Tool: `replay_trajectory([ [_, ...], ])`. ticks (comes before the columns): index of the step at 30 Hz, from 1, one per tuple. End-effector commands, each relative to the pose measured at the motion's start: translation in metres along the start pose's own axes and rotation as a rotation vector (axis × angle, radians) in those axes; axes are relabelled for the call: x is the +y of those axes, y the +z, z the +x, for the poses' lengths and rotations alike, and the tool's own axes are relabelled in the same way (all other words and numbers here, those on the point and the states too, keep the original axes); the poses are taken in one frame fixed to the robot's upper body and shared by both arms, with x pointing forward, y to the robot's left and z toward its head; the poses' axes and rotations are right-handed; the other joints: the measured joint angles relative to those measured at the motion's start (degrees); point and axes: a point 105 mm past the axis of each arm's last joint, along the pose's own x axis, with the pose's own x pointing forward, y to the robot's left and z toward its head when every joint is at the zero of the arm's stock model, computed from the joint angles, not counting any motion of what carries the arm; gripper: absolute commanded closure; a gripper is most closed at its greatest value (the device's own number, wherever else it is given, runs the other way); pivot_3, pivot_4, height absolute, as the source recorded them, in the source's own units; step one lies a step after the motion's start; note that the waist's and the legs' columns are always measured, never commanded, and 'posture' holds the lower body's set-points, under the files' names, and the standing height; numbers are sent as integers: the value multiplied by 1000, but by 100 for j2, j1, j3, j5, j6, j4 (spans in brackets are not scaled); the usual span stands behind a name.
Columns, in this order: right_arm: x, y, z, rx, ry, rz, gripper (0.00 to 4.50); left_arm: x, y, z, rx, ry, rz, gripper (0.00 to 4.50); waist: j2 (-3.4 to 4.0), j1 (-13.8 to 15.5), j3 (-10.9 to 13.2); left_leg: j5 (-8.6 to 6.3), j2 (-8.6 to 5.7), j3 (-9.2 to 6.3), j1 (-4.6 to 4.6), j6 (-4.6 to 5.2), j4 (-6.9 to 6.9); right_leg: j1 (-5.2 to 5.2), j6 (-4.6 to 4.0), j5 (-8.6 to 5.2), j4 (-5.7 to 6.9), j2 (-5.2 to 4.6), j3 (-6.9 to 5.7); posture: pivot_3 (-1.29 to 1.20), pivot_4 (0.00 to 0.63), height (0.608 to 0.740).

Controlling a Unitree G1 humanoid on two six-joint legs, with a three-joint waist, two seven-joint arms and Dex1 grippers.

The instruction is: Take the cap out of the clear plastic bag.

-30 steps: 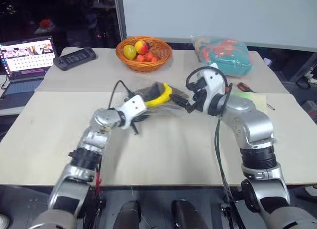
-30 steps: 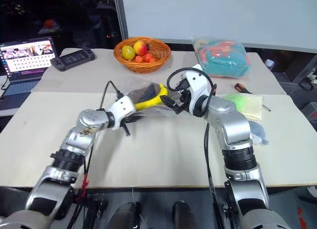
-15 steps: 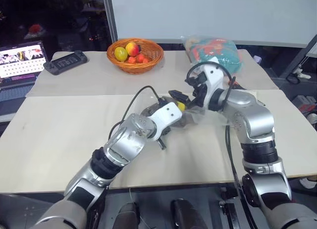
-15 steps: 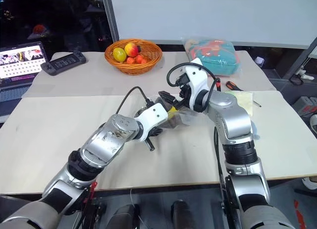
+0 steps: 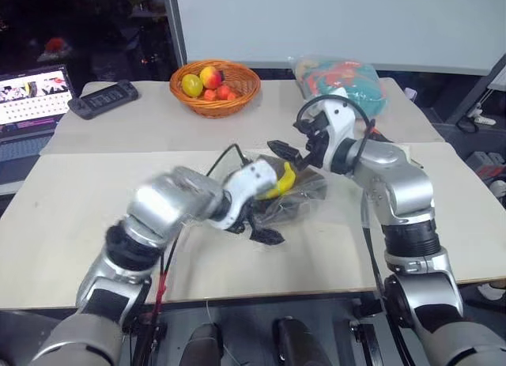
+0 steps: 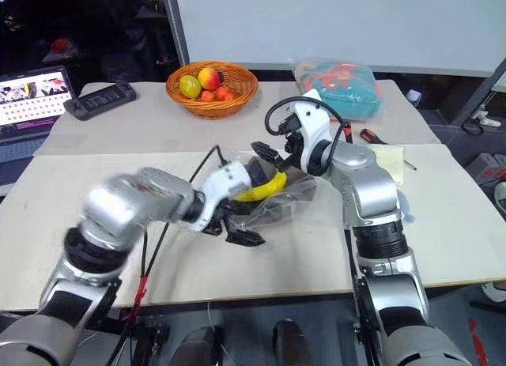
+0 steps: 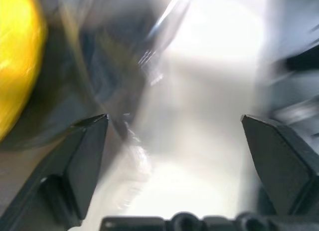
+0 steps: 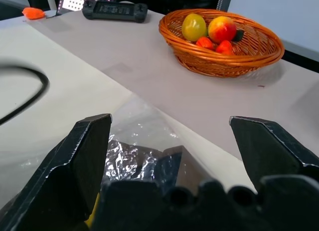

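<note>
The yellow banana is lying on the bag over the cap (image 5: 305,197), so the robot's left gripper needs to pick up the banana (image 5: 281,183) and put it to the side before opening the bag.
The clear plastic bag (image 5: 307,186) lies crumpled in the middle of the table. Inside it is the dark brown cap (image 8: 127,158), with a yellow piece (image 6: 265,189) against it. My left gripper (image 6: 229,231) is open at the bag's near left edge, angled down, fingers (image 7: 82,156) spread wide with bag film and the yellow piece just ahead. My right gripper (image 6: 274,158) is open too, held level just above the bag's far side, with nothing between its fingers (image 8: 79,161).
A wicker fruit basket (image 5: 241,95) stands at the back, a puffy clear bag with teal and orange contents (image 5: 344,77) to its right. A laptop (image 5: 32,93) and a black controller (image 5: 103,97) sit far left. A screwdriver (image 6: 371,135) and a pale sheet (image 6: 389,157) lie right.
My left gripper went from shut to open, drew back toward me and rolled its wrist. The bag with the cap has settled lower on the table. The right gripper stayed put.
</note>
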Motion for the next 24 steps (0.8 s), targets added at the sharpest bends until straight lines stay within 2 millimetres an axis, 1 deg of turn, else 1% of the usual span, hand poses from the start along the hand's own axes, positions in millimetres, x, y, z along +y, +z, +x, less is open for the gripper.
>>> replay_trajectory([
  [1,-1,21,-3,-70,8,-46,0,1,23,-46,-130,-31,30,82,2,-34,1,0,0,-1,0,0,-1,0,0,0,-1,1,0,0,150,740],
  [4,-4,20,-11,-44,12,-75,0,13,35,-76,-215,9,81,82,5,-31,3,0,0,-1,3,0,-7,0,-2,-1,-1,1,0,0,150,740],
  [5,-5,19,-17,-27,16,-100,0,24,38,-82,-241,59,97,82,6,-19,5,0,0,-1,2,0,-7,0,-2,-1,-2,0,0,0,150,740],
  [8,-12,17,-39,37,20,-175,0,58,45,-85,-314,210,101,82,6,72,6,0,-1,1,0,0,-6,3,-2,-2,-11,-3,-1,0,150,740],
  [10,-12,12,-51,100,35,-232,0,74,48,-81,-351,272,96,82,6,165,7,0,-6,1,-3,0,-6,7,0,-4,-17,-7,-2,0,150,740],
  [13,-8,4,-69,168,72,-275,0,86,46,-66,-411,293,113,82,5,184,7,0,-7,8,-14,0,-5,6,2,-2,-31,-8,2,0,150,740],
  [16,0,-2,-80,203,112,-272,0,93,35,-48,-412,275,132,82,5,175,7,-2,-6,9,-22,1,-6,1,2,-3,-31,-9,3,0,150,740],
  [19,8,-9,-88,240,152,-262,0,101,26,-35,-425,245,120,82,3,136,9,-3,-4,7,-29,3,-7,-10,1,-4,-25,-6,4,0,150,740],
  [21,15,-14,-96,280,190,-274,0,107,16,-24,-422,238,102,82,3,142,9,-2,-4,7,-29,3,-6,-11,1,-4,-23,-6,4,0,150,740],
  [24,19,-14,-105,304,207,-267,0,111,3,-10,-412,212,109,82,2,139,9,-2,-6,8,-29,3,2,-7,4,-1,-25,-7,5,0,150,740],
])
